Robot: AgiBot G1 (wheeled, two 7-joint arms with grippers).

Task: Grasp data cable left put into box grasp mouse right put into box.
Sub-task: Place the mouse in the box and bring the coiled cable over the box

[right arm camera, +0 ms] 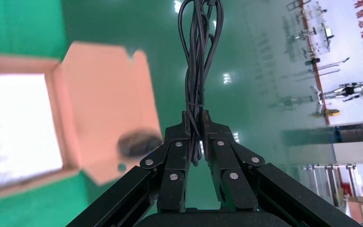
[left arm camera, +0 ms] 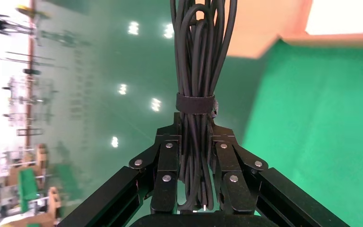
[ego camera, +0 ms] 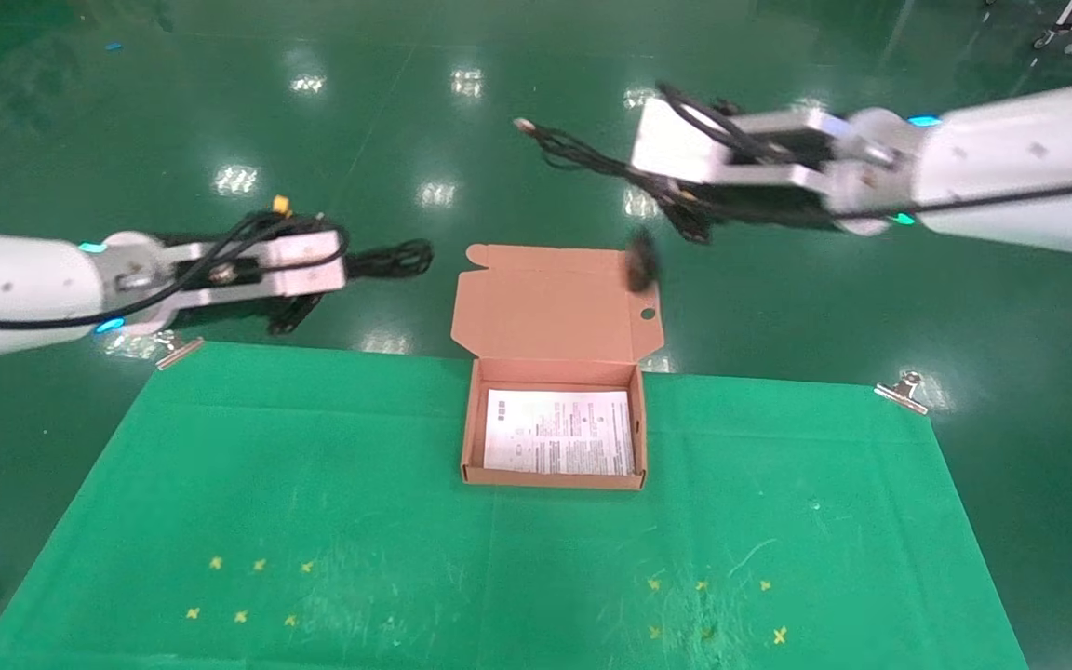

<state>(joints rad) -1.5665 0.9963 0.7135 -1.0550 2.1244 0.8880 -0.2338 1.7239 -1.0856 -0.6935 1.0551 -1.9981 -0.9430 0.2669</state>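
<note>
My right gripper is dangling the mouse (ego camera: 640,262) over the lid. My left gripper should keep the data cable back until the mouse is lying in the box (ego camera: 557,432).
The brown cardboard box (ego camera: 467,437) lies open at the far middle of the green mat, lid (ego camera: 550,302) folded back, with a white printed sheet (ego camera: 559,433) inside. My left gripper (ego camera: 355,263) is off the mat's far left corner, shut on the coiled black data cable (ego camera: 401,258), held in the air; the left wrist view shows the gripper (left arm camera: 196,118) clamped on the strapped bundle (left arm camera: 201,56). My right gripper (ego camera: 662,191) is beyond the box, shut on the mouse's cord (ego camera: 573,149). The black mouse (ego camera: 640,262) dangles blurred over the lid's right corner, as the right wrist view (right arm camera: 137,143) also shows.
The green mat (ego camera: 313,512) is held by metal clips at its far left corner (ego camera: 178,351) and far right corner (ego camera: 904,391). Small yellow crosses (ego camera: 238,591) mark its near part. Glossy green floor (ego camera: 406,112) lies beyond the table.
</note>
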